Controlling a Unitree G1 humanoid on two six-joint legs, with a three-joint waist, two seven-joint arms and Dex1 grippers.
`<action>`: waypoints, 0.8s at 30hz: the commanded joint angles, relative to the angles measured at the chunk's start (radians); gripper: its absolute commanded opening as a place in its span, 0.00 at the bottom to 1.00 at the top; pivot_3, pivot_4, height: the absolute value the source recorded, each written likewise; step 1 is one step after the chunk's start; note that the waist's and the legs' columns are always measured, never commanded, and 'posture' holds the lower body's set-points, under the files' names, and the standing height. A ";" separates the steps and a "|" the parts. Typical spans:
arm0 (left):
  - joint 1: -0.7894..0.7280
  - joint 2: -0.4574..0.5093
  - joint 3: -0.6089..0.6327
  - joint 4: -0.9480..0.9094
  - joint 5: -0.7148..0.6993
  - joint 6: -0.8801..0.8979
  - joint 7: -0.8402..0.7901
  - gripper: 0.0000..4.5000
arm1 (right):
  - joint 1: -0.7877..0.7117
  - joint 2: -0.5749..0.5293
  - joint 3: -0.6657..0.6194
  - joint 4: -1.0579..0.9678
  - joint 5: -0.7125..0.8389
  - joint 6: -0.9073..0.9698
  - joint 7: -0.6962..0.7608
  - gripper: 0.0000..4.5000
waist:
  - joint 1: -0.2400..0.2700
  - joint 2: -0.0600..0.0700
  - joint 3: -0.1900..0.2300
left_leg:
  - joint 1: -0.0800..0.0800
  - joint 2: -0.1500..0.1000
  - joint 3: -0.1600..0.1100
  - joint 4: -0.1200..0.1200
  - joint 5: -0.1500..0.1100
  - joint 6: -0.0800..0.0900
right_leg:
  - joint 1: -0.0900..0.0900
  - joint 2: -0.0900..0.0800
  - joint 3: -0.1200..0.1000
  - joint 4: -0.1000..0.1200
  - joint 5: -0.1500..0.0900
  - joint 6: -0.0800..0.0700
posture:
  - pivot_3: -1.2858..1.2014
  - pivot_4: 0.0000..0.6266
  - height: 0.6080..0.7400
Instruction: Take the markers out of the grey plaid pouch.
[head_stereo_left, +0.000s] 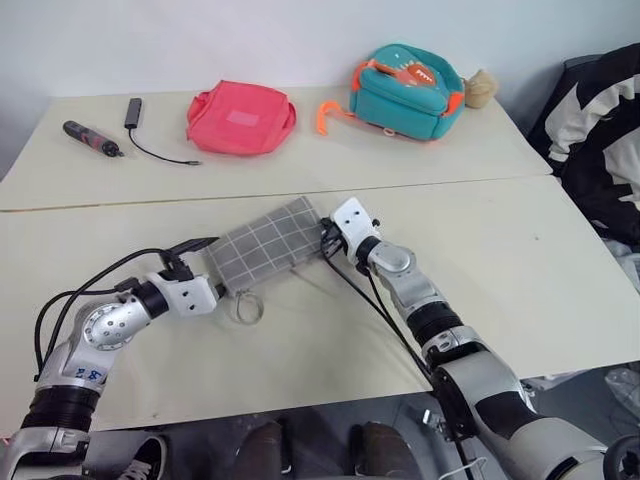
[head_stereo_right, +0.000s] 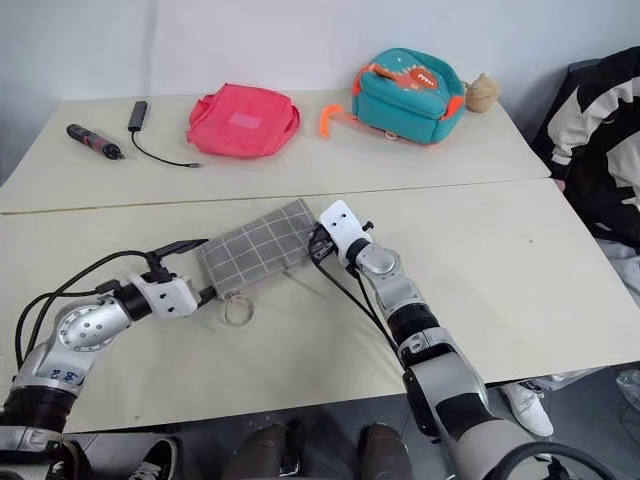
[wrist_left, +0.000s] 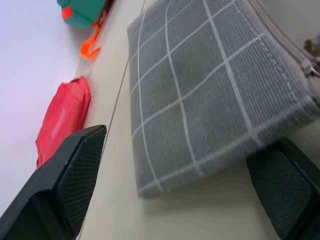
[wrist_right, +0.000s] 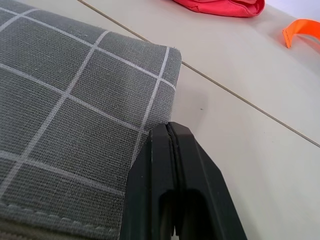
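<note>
The zipper's grey fabric loop (head_stereo_left: 249, 308) is far from my right gripper. My left gripper should hold the pouch's end (head_stereo_left: 224, 266) tight by the loop before my right gripper pulls the loop.
The grey plaid pouch (head_stereo_left: 268, 243) lies flat and slanted on the near table, with its metal ring (head_stereo_left: 248, 308) at the front left corner. My left gripper (head_stereo_left: 212, 266) is open and level, one finger (wrist_left: 67, 180) on each side of the pouch's left end, close to the fabric. My right gripper (head_stereo_left: 327, 239) is shut, its joined fingertips (wrist_right: 172, 137) at the pouch's right edge with nothing visibly between them. The pouch looks closed and the markers are hidden.
On the far table lie a pink bag (head_stereo_left: 240, 117), a teal backpack (head_stereo_left: 405, 90) with orange straps, a black-and-red tool (head_stereo_left: 92, 138) and a black cable stick (head_stereo_left: 134, 112). A person in black-and-white clothing (head_stereo_left: 600, 130) sits at the right edge.
</note>
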 joint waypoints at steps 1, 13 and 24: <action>-0.017 -0.016 -0.069 0.062 0.028 0.012 -0.027 0.96 | 0.010 -0.010 -0.018 -0.043 0.020 0.009 0.020 0.00 | 0.001 0.000 0.000 | 0.000 0.000 0.000 0.000 0.000 0.000 | 0.000 0.000 -0.001 0.000 0.000 0.000 | 0.52 0.24 1.00; -0.009 -0.041 -0.095 0.035 -0.065 0.059 -0.099 0.13 | 0.038 -0.033 -0.019 -0.108 0.018 0.018 0.020 0.00 | 0.000 0.001 0.000 | 0.001 -0.001 -0.001 0.001 0.000 0.001 | 0.000 -0.002 -0.004 0.004 0.000 0.000 | 0.52 0.24 1.00; -0.005 -0.072 -0.069 -0.066 -0.075 0.161 -0.075 0.00 | 0.121 -0.088 -0.105 -0.501 0.252 0.278 0.235 0.27 | 0.003 0.002 -0.001 | 0.001 -0.001 -0.001 0.001 0.000 0.002 | 0.000 -0.002 -0.005 0.004 0.000 0.000 | 0.52 0.24 1.00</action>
